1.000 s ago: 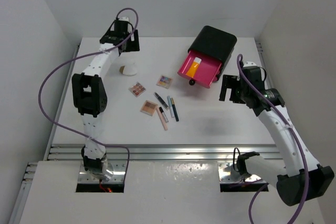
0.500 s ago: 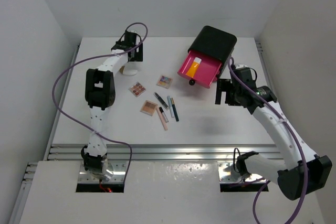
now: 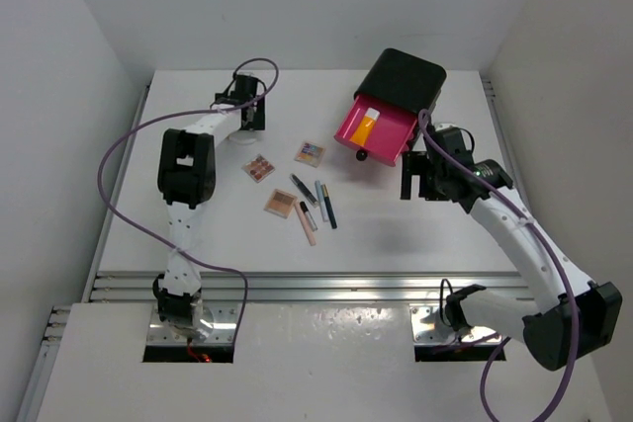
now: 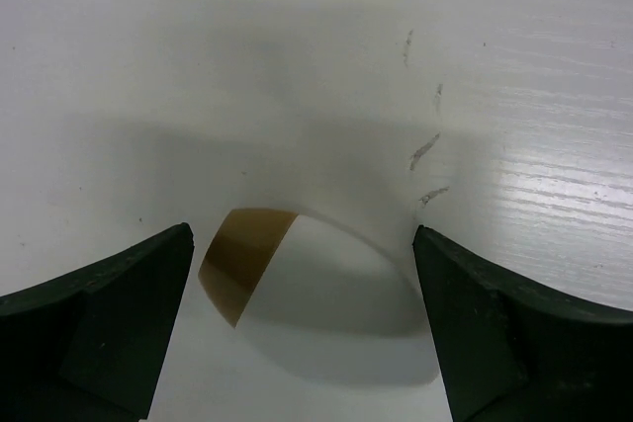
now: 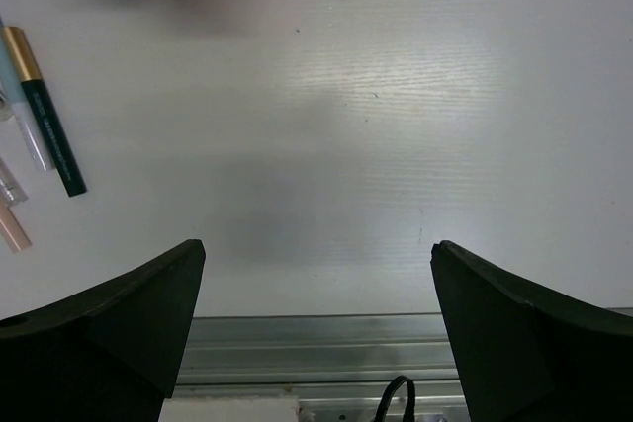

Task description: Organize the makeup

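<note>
The white oval container (image 4: 321, 303) with the brown cap lies at a slant with its length across the opening of my left gripper, so next my left gripper turns and grips the container's long sides (image 4: 358, 242).
The white oval container (image 4: 326, 294) with its tan cap lies on the table between the wide-apart fingers of my open left gripper (image 4: 302, 244), untouched. From above, the left gripper (image 3: 248, 114) hangs over it at the back left. Three square palettes (image 3: 259, 167) (image 3: 310, 153) (image 3: 281, 203) and slim pencils (image 3: 316, 203) lie mid-table. My right gripper (image 3: 415, 177) is open over bare table to their right, below the pink drawer. In the right wrist view the gripper (image 5: 316, 284) holds nothing, and a dark pencil with a gold cap (image 5: 45, 116) lies at the left edge.
A black box (image 3: 404, 78) stands at the back right with its pink drawer (image 3: 376, 130) pulled open; an orange and white item (image 3: 366, 124) lies inside. An aluminium rail (image 5: 316, 343) runs along the table's near edge. White walls close in both sides.
My left gripper has come from the table's back edge forward and down over the white oval container. My right gripper has shifted a little to the left. Both stay open.
</note>
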Controlling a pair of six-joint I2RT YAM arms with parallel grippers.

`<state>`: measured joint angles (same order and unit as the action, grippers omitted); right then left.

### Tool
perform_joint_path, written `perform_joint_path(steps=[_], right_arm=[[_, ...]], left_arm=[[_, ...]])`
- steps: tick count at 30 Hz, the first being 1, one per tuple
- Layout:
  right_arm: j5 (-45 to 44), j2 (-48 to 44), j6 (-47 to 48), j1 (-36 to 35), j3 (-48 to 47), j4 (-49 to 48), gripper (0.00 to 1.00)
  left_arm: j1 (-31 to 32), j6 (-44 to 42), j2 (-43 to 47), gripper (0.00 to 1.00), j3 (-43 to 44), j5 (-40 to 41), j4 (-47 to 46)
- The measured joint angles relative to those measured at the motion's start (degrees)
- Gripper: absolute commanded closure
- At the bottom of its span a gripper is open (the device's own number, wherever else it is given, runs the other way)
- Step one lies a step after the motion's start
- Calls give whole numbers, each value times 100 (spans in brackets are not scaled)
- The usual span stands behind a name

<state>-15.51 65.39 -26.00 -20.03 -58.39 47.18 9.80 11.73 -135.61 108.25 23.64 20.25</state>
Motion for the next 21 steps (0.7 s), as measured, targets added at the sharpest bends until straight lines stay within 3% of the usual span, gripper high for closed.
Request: perform_joint_path(steps=[13,21], right_arm=[[-107,7,-7,-83,116,9,3],[-111,7,-11,-85,138,9,3]], left_arm=[[-63,175,990,0,-1296,-227,146],[-114,-24,1032,0,-1300,-957,-9]])
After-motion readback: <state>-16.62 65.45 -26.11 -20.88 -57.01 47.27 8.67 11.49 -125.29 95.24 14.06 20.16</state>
